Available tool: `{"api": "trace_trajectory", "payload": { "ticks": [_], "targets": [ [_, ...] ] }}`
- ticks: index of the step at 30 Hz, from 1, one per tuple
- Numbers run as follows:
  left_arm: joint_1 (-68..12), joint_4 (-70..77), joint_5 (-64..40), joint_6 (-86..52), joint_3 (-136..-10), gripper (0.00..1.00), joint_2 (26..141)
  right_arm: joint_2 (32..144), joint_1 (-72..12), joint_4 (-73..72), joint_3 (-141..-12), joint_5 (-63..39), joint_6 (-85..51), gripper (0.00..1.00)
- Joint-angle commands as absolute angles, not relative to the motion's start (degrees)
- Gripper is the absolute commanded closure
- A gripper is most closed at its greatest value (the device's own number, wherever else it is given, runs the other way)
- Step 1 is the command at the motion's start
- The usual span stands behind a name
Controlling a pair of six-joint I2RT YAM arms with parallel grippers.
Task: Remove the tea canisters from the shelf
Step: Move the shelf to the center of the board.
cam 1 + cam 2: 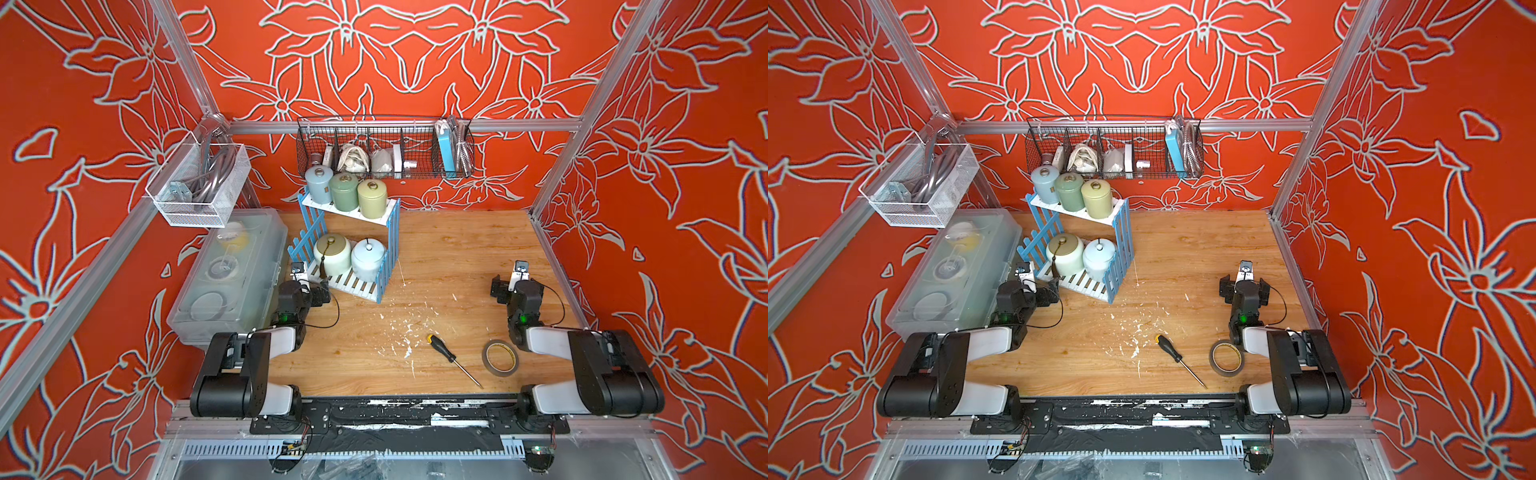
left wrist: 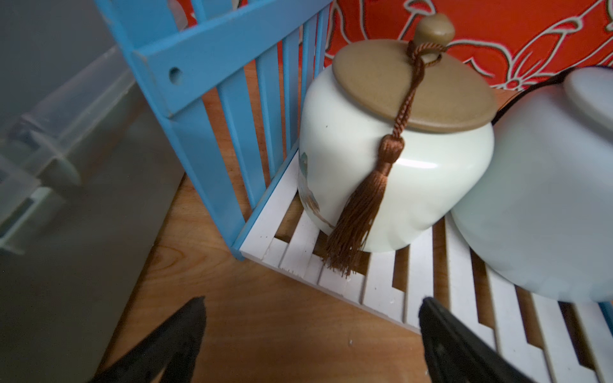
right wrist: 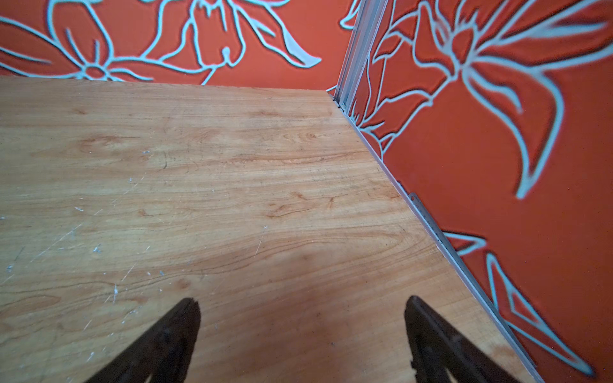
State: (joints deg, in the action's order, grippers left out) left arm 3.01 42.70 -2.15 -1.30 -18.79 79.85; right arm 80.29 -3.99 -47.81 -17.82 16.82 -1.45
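Observation:
My left gripper should back off and my right gripper should turn the shelf by its opposite side (image 1: 386, 276), because the shelf is standing crooked with its corner (image 2: 238, 247) close to the plastic box.
The shelf (image 1: 392, 245), with blue picket sides and white slats, stands at the back left of the table. Its upper board carries three slim tea canisters: grey-blue (image 1: 319, 185), sage green (image 1: 344, 192) and yellow-green (image 1: 372, 198). On the lower board sit a cream jar with a brown tassel (image 1: 332, 253) (image 2: 394, 159) and a pale blue-white jar (image 1: 368, 259) (image 2: 537, 199). My left gripper (image 1: 309, 289) (image 2: 311, 301) is open and empty just in front of the shelf's left front corner. Over bare wood at the right, my right gripper (image 1: 517, 286) (image 3: 302, 300) is open and empty.
A black wire basket (image 1: 384, 145) of clutter hangs on the back wall above the shelf. A clear mesh basket (image 1: 199, 183) hangs at the left over a translucent plastic box (image 1: 232, 274). A screwdriver (image 1: 451, 357) and a tape roll (image 1: 500, 357) lie at the front right.

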Motion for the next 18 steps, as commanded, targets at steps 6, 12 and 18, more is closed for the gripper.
{"api": "trace_trajectory", "payload": {
  "ticks": [6,12,18],
  "targets": [
    [2.92,21.77,-2.30,-0.57,-26.30,0.01,68.10,67.51,-4.31,-23.90,-24.82,18.52,-3.99,0.01],
    [2.97,5.32,-4.76,-2.21,-32.15,0.01,56.15,55.73,-4.29,-10.21,-29.23,17.39,-8.92,0.01],
    [2.98,-5.96,-3.18,-3.65,-34.60,0.01,44.17,44.42,-4.17,3.40,-31.39,15.35,-22.22,0.01]
  ]
}}
